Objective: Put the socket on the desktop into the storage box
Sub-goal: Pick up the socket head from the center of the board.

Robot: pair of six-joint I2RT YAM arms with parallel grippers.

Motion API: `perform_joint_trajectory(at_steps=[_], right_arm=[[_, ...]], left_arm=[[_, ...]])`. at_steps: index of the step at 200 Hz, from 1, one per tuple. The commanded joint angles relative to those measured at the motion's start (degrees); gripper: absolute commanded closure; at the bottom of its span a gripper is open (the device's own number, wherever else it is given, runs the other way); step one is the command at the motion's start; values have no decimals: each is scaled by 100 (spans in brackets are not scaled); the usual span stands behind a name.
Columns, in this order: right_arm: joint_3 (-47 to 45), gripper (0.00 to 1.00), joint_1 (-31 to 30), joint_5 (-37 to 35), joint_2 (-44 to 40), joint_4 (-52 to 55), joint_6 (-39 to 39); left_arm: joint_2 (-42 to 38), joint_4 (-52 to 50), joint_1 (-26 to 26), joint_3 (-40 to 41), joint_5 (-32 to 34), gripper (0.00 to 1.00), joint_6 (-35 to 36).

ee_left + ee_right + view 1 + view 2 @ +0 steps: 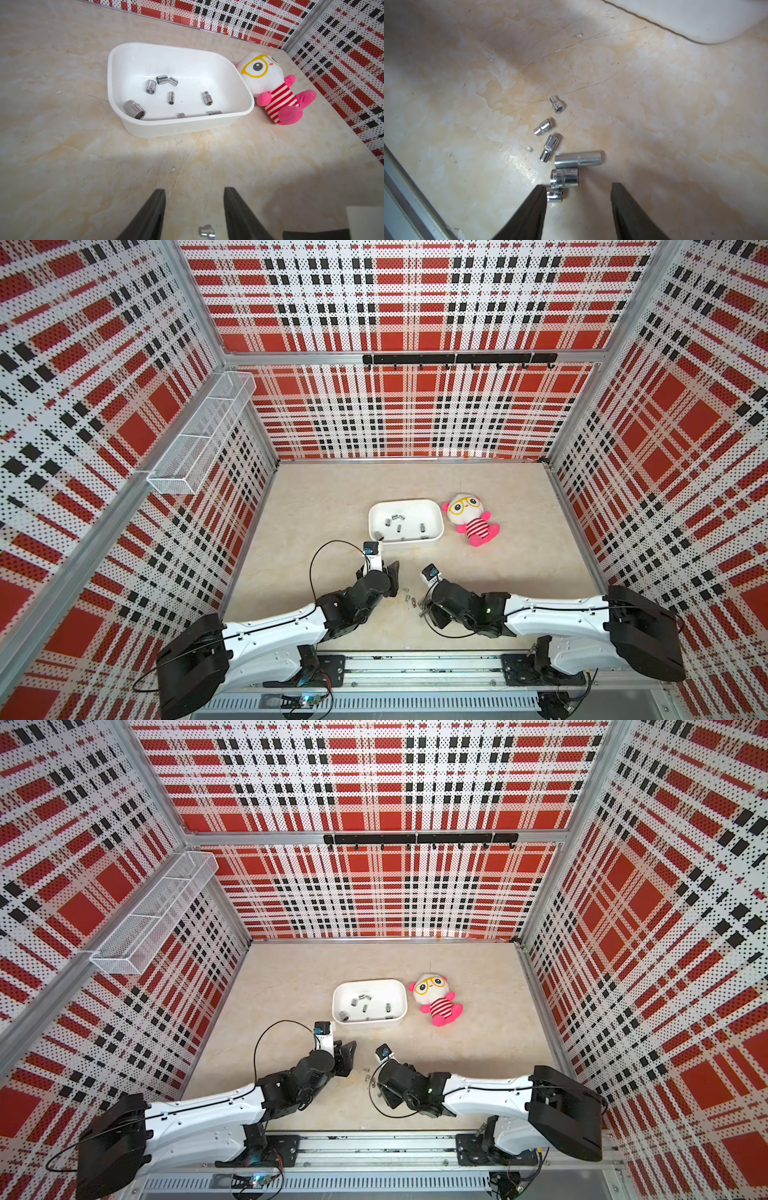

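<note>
My right gripper is above the wide socket (pixel 564 178), in my left gripper's way, so it should take the wide socket to the storage box (pixel 406 521) first.
The storage box (pixel 409 540) is a white shallow tub mid-table with several chrome sockets (pixel 134 109) lying inside. More sockets (pixel 409 599) lie loose on the desktop between the two arms. In the right wrist view they show as three small ones (pixel 544 127), a long one (pixel 579 162), a wide one (pixel 564 178) and a short one (pixel 555 196). My right gripper (pixel 578 186) is open just behind the wide socket, and the short one lies against one fingertip. My left gripper (pixel 194 190) is open and raised, pointing at the box, with a small socket (pixel 206 232) on the desktop between its fingers.
A pink and white plush doll (pixel 471 518) lies right of the box, almost touching it. A white wire-mesh basket (pixel 199 435) hangs on the left wall and a black hook rail (pixel 457 359) on the back wall. The arm bases stand along the front rail.
</note>
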State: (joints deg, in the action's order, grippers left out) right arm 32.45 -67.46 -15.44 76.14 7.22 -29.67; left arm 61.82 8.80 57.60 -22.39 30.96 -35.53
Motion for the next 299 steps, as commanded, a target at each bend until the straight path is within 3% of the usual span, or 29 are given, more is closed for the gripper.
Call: perform_joint_trajectory(at_steps=[1, 101, 299], right_arm=[[128, 44, -37, -12, 93, -64, -43], [505, 53, -118, 67, 937, 139, -30], [508, 58, -127, 173, 1078, 227, -118]], left_arm=[[151, 136, -44, -42, -179, 50, 107], [470, 62, -31, -213, -371, 52, 142], [488, 33, -40, -229, -439, 52, 186]])
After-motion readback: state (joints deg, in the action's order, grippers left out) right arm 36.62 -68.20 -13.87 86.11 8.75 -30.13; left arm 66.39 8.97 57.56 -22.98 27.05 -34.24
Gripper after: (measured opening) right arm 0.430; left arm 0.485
